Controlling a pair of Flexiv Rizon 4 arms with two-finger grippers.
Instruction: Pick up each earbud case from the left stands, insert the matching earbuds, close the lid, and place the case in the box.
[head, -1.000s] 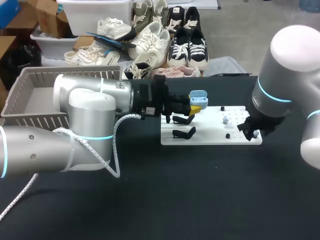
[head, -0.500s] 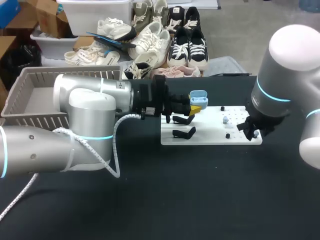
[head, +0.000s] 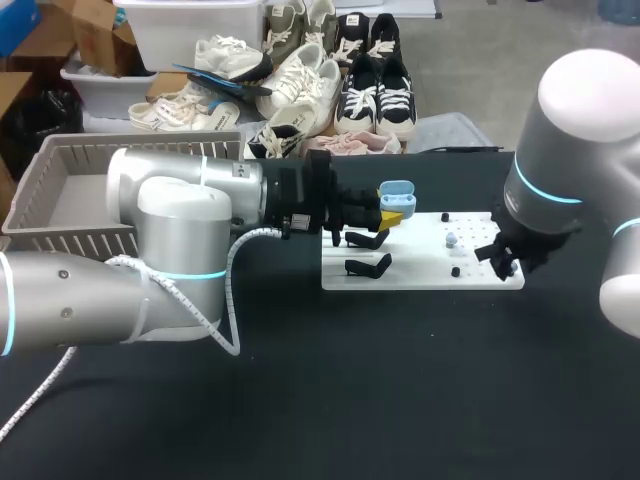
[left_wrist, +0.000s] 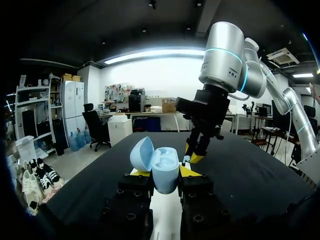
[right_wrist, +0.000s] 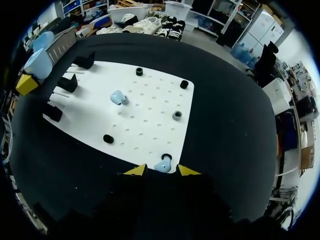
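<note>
My gripper is about to lift. The blue earbud's body (right_wrist: 162, 165) sticks out past the black holder's rim (right_wrist: 166, 156), so I expect the earbud to come free when I lift and leave the holder standing.
A light blue earbud case (left_wrist: 162, 167), lid open, stands upright between the fingers of my left gripper (left_wrist: 164, 173), which is shut on it; in the head view the case (head: 396, 189) hangs over the far left of the white pegboard (head: 420, 272). My right gripper (right_wrist: 161, 170) is down at the board's front right corner, open, with a blue earbud (right_wrist: 162, 164) on its black holder between the yellow tips and a small gap on each side. A second blue earbud (right_wrist: 118, 97) sits mid-board. In the head view the right gripper (head: 503, 263) is small and dark.
Black stands (right_wrist: 67, 83) line the board's left side, and several small black holders (right_wrist: 177, 115) dot it. A grey slatted basket (head: 60, 190) sits at the far left behind my left arm. The table is covered in black cloth (head: 400, 380).
My right gripper's fingers have drawn closer together around the earbud at the board's corner. The left arm and the case have not moved.
</note>
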